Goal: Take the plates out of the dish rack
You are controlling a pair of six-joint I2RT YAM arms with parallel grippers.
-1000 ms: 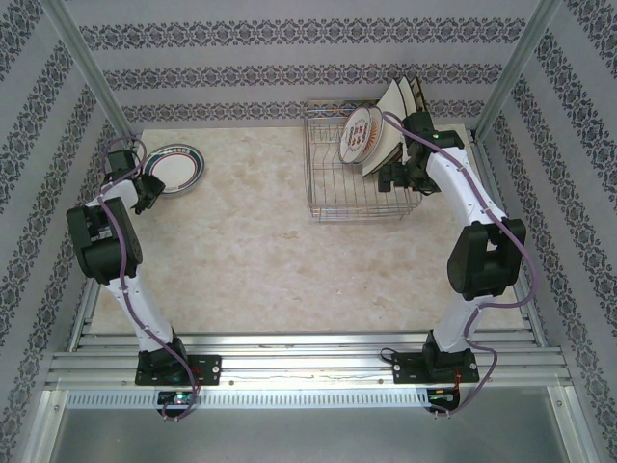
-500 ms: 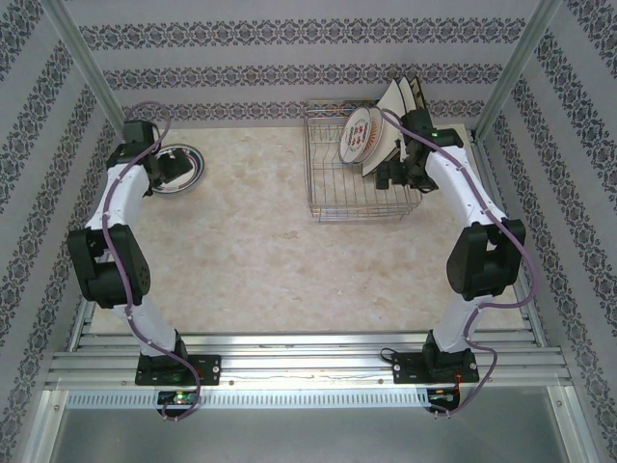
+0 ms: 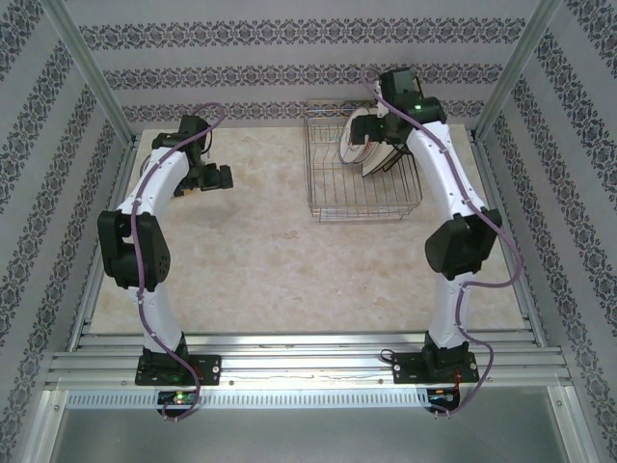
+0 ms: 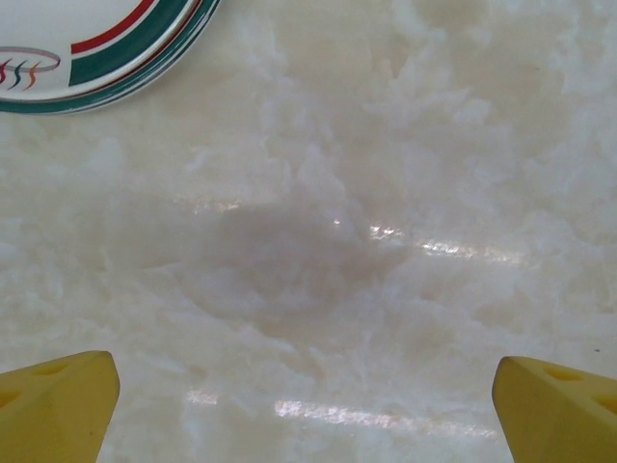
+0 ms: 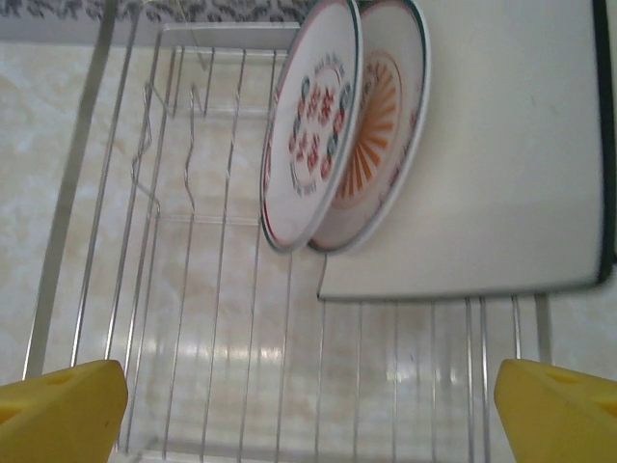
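Observation:
The upright red and green plate has empty wires (image 5: pixel 207 183) beside it, so my right gripper keeps going toward the plate's top edge (image 5: pixel 356 104) and closes there.
The silver wire dish rack (image 3: pixel 362 183) stands at the far right of the table. Two small round plates stand upright in it, one with red and green motifs (image 5: pixel 308 135) and one with an orange sunburst (image 5: pixel 381 116). They lean against a large square cream plate (image 5: pixel 501 154) with a dark edge. My right gripper (image 5: pixel 308 395) hangs open above the rack's bare wires, holding nothing. Another round plate with green and red rim bands (image 4: pixel 106 43) lies flat on the table. My left gripper (image 4: pixel 308 395) is open over bare table beside it, apart from it.
The marble-look tabletop (image 3: pixel 251 251) stretches between the arms. Patterned walls and metal corner posts (image 3: pixel 92 72) close in the back and sides. In the top view the left arm (image 3: pixel 164 174) reaches over the far-left corner where the unloaded plate lies.
The left arm swung away from the plate on the table, toward the far middle. The right arm rose from the rack's right side to above its far end.

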